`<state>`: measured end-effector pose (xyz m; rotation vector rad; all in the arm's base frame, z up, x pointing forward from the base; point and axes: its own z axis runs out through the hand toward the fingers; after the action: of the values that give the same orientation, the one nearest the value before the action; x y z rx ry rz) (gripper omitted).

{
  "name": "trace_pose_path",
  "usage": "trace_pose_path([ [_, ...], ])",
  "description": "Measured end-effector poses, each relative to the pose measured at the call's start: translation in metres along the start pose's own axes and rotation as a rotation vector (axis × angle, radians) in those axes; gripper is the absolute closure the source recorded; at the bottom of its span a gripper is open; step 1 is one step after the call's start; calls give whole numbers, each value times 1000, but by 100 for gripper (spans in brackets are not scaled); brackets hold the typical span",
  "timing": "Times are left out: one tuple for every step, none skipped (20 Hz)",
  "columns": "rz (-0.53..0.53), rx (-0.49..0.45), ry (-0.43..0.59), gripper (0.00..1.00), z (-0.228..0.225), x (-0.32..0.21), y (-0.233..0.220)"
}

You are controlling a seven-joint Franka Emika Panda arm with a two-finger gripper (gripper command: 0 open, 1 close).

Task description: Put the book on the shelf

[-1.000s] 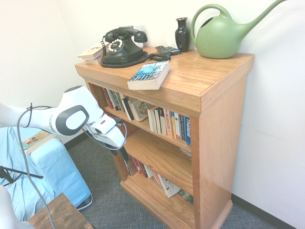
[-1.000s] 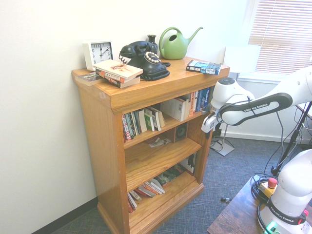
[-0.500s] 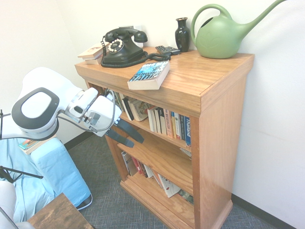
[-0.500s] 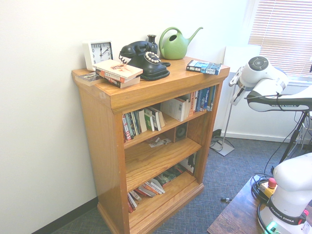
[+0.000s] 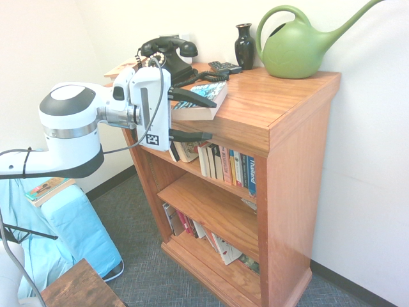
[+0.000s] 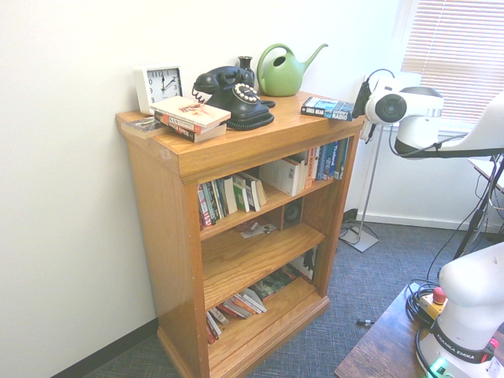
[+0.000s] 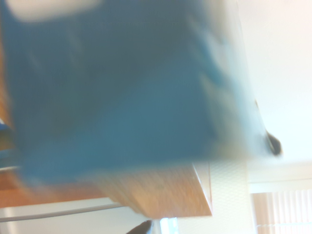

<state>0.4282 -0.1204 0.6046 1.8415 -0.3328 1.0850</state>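
I expect the book (image 5: 208, 100) to stay closed and straight when I carry it by its lower edge, because the thick pages (image 5: 194, 114) lie pressed flat and square.
The book (image 5: 203, 97), a thick paperback with a blue-teal and black cover, lies flat on the bookcase's top near its front edge. My gripper (image 5: 212, 119) is open beside it at the same height. One finger crosses in front of the book and the other in front of the top's edge. From the other side, the gripper (image 6: 361, 110) hangs just off the bookcase's corner, close to the book (image 6: 328, 108). The shelf (image 5: 192, 171), the highest inner board, holds a row of upright paperbacks. A blurred blue surface (image 7: 122, 97) fills most of the wrist view.
On the bookcase top stand a black rotary phone (image 5: 163, 62), a green watering can (image 5: 297, 45), a dark vase (image 5: 244, 46), a white clock (image 6: 160, 84) and pale stacked books (image 6: 190, 117). The middle board (image 5: 214, 211) is bare but for a few small things at the back. A blue-draped object (image 5: 64, 224) sits left.
The arm has swung up from in front of the lower boards to the height of the bookcase's top, beside the book. The fingers have stayed open.
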Motion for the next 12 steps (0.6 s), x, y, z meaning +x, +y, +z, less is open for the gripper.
trace_pose_path([
  [-12, -8, 7, 0, 0, -1, -6],
  [-26, -13, 15, 0, 0, -3, -12],
  [-38, -16, 22, 0, -1, -5, -19],
  [-47, -21, 29, 0, -2, -8, -23],
  [-53, -27, 34, 0, -4, -10, -28],
  [-57, -32, 38, 0, -6, -12, -32],
  [-59, -35, 42, 0, -8, -13, -35],
  [-60, -39, 44, 0, -11, -15, -39],
  [-62, -42, 45, 0, -14, -16, -43],
  [-64, -46, 46, 0, -17, -16, -46],
  [-64, -51, 50, 0, -19, -15, -48],
  [-64, -56, 52, 0, -21, -14, -49],
])
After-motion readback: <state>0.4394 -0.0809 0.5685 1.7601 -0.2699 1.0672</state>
